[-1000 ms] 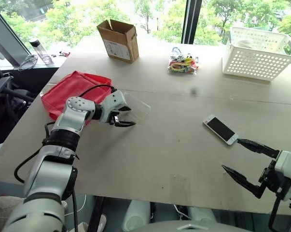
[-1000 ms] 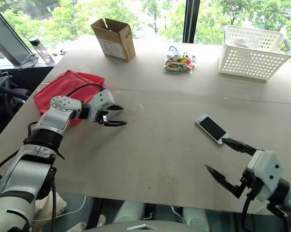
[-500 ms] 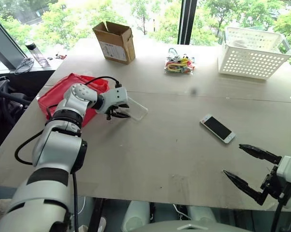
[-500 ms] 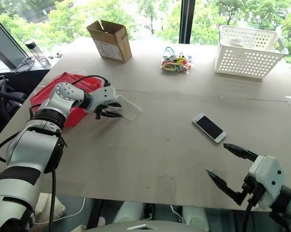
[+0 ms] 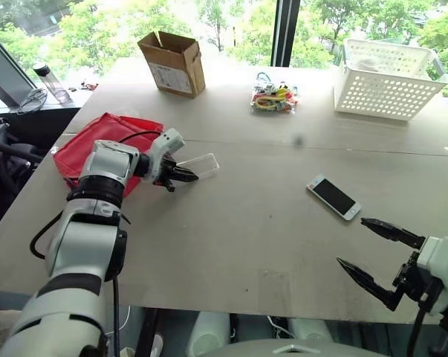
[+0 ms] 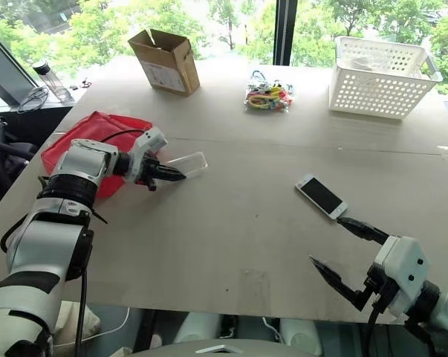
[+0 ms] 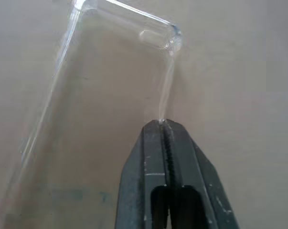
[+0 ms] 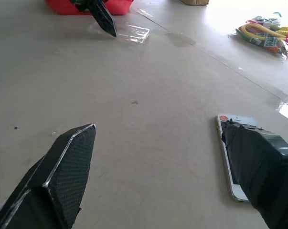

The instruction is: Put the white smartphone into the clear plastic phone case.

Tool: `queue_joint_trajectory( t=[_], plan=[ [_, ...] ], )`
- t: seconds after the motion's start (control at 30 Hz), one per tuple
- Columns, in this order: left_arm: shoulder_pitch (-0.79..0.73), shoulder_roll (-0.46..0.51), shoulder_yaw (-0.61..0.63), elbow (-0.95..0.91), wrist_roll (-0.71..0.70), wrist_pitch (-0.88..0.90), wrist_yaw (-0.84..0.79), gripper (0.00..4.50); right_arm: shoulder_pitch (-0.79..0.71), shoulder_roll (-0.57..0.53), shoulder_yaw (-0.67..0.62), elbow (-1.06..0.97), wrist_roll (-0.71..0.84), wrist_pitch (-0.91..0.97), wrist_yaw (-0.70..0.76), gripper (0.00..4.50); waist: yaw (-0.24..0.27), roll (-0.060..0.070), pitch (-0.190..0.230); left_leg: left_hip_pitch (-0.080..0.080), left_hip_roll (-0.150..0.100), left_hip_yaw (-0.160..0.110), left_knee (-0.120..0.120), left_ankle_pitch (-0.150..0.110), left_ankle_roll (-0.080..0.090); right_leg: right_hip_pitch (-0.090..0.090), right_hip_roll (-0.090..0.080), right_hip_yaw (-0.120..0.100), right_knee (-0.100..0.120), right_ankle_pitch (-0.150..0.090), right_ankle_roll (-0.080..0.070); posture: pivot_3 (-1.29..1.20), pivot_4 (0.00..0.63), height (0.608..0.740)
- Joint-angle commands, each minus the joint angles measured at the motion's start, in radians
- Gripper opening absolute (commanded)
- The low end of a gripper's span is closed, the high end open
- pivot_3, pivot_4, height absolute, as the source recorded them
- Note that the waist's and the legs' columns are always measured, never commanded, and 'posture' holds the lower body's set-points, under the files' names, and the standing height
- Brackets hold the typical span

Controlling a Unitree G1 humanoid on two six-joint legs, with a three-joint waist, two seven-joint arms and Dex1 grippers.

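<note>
The case's long rim (image 5: 201, 176) is pinched in my left gripper beside the red pouch, so next I lay the case in the middle of the table (image 5: 252, 201) and turn its end toward the smartphone.
The clear plastic phone case (image 5: 202, 164) lies on the table beside the red pouch. My left gripper (image 5: 186, 175) is shut on the case's near rim; in the left wrist view the thin edge of the case (image 7: 110, 71) runs straight into the closed fingertips (image 7: 155, 131). The white smartphone (image 5: 333, 198) lies screen up at the right of the table. My right gripper (image 5: 351, 241) hovers wide open just in front of the phone, holding nothing. In the right wrist view the phone (image 8: 234, 183) sits partly behind one finger.
A red pouch (image 5: 97, 141) lies under my left forearm. At the back stand a cardboard box (image 5: 173, 61), a bundle of colourful items (image 5: 274, 97) and a white basket (image 5: 391, 71). Bare tabletop (image 5: 261, 208) stretches between case and phone.
My left gripper has gone from open to shut, pinching the case's rim. The right gripper stays open in the same place. The camera view has shifted slightly.
</note>
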Motion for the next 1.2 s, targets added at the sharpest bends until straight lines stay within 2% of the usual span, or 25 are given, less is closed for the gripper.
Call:
queue_joint_trajectory(
  t=[0.03, 0.17, 0.3, 0.33, 0.37, 0.47, 0.5, 0.53, 0.57, 0.6, 0.67, 0.8, 1.03, 1.2],
  plan=[
    [0.104, -0.043, 0.030, -0.439, -0.092, 0.316, 0.127, 0.03, -0.022, -0.012, 0.003, 0.002, 0.003, -0.009, 0.003, 4.50, 0.005, 0.000, 0.000, -0.002, 0.000, -0.002, 0.001, 0.000, 0.000, 0.000, -0.001, 0.000, 0.000, -0.001, 0.001, 0.00, 0.150, 0.740],
    [0.166, -0.172, 0.063, -0.598, -0.115, 0.452, 0.325, 0.03, -0.033, -0.016, 0.008, 0.008, 0.006, -0.010, 0.006, 4.50, 0.021, 0.001, 0.000, -0.004, 0.000, -0.003, 0.004, 0.000, 0.000, 0.000, 0.000, 0.000, 0.001, -0.001, 0.001, 0.00, 0.150, 0.740],
    [0.198, -0.260, 0.069, -0.670, -0.165, 0.460, 0.429, 0.03, -0.008, -0.013, 0.001, -0.011, 0.012, -0.012, 0.014, 4.50, 0.022, 0.001, 0.000, -0.003, -0.001, -0.004, 0.004, 0.000, 0.000, 0.001, 0.000, 0.000, 0.003, -0.001, 0.001, 0.00, 0.150, 0.740],
    [0.200, -0.271, 0.082, -0.682, -0.187, 0.461, 0.437, 0.55, 0.001, -0.012, 0.001, -0.015, 0.010, -0.015, 0.016, 4.50, 0.022, 0.001, 0.000, -0.003, -0.001, -0.004, 0.005, 0.000, 0.000, 0.001, 0.000, 0.000, 0.003, -0.001, 0.001, 0.00, 0.150, 0.740],
    [0.195, -0.272, 0.102, -0.688, -0.215, 0.459, 0.434, 0.82, 0.013, -0.011, 0.000, -0.022, 0.008, -0.018, 0.018, 4.50, 0.022, 0.001, 0.000, -0.003, -0.001, -0.005, 0.005, 0.000, 0.000, 0.001, 0.001, 0.000, 0.004, -0.001, 0.001, 0.00, 0.150, 0.740],
    [0.180, -0.192, 0.150, -0.662, -0.299, 0.341, 0.346, 2.23, 0.048, -0.007, -0.016, -0.046, 0.022, -0.021, 0.020, 4.50, 0.017, 0.001, 0.000, -0.002, -0.001, -0.005, 0.005, 0.000, 0.000, 0.001, 0.001, 0.000, 0.004, -0.001, 0.001, 0.00, 0.150, 0.740],
    [0.181, -0.155, 0.155, -0.643, -0.317, 0.273, 0.306, 2.70, 0.054, -0.007, -0.020, -0.049, 0.026, -0.022, 0.021, 4.50, 0.015, 0.001, 0.000, -0.002, 0.000, -0.005, 0.005, 0.000, 0.000, 0.001, 0.001, 0.000, 0.004, -0.001, 0.001, 0.00, 0.150, 0.740],
    [0.191, -0.079, 0.129, -0.606, -0.309, 0.161, 0.225, 3.13, 0.059, -0.008, -0.023, -0.049, 0.027, -0.024, 0.023, 4.50, 0.015, 0.001, 0.000, -0.002, 0.000, -0.005, 0.005, 0.000, 0.000, 0.001, 0.002, 0.000, 0.004, -0.001, 0.000, 0.00, 0.150, 0.740],
    [0.214, 0.003, 0.089, -0.559, -0.265, -0.022, 0.138, 3.55, 0.063, -0.008, -0.027, -0.048, 0.027, -0.028, 0.025, 4.50, 0.015, 0.002, 0.000, -0.001, 0.000, -0.005, 0.005, 0.000, 0.000, 0.001, 0.002, 0.000, 0.004, -0.001, 0.000, 0.00, 0.150, 0.740],
    [0.237, 0.069, 0.055, -0.508, -0.223, -0.211, 0.058, 3.55, 0.065, -0.009, -0.032, -0.043, 0.028, -0.032, 0.029, 4.50, 0.013, 0.002, 0.000, -0.001, 0.000, -0.005, 0.005, 0.000, 0.000, 0.001, 0.002, 0.000, 0.004, -0.001, 0.000, 0.00, 0.150, 0.740],
    [0.248, 0.138, 0.014, -0.409, -0.204, -0.419, -0.072, 3.55, 0.060, -0.015, -0.041, -0.033, 0.032, -0.037, 0.036, 4.50, 0.017, 0.004, 0.000, 0.000, 0.000, -0.004, 0.004, 0.000, -0.001, 0.001, 0.001, 0.001, 0.002, -0.001, 0.000, 0.00, 0.150, 0.740],
    [0.208, 0.140, -0.054, -0.184, -0.143, -0.748, -0.205, 3.55, 0.000, -0.061, -0.086, 0.012, 0.066, -0.037, 0.077, 4.50, 0.038, 0.003, 0.000, 0.000, -0.002, -0.003, 0.004, -0.001, 0.001, 0.003, -0.001, 0.000, 0.001, -0.001, 0.000, 0.00, 0.150, 0.740],
    [0.105, 0.010, -0.123, 0.046, -0.069, -0.970, -0.227, 3.55, -0.266, -0.282, -0.126, 0.232, 0.167, 0.023, 0.248, 4.50, 0.042, 0.003, 0.000, -0.004, -0.002, -0.003, 0.011, -0.003, 0.006, 0.002, -0.001, -0.001, 0.001, 0.000, 0.001, 0.00, 0.150, 0.740],
    [0.050, -0.038, -0.142, 0.131, -0.045, -1.048, -0.244, 3.55, -0.418, -0.370, -0.108, 0.324, 0.191, 0.045, 0.317, 4.50, 0.041, 0.003, 0.000, -0.006, -0.002, -0.003, 0.010, -0.003, 0.006, 0.000, 0.000, -0.002, 0.001, 0.000, 0.002, 0.00, 0.150, 0.740]
  ],
)
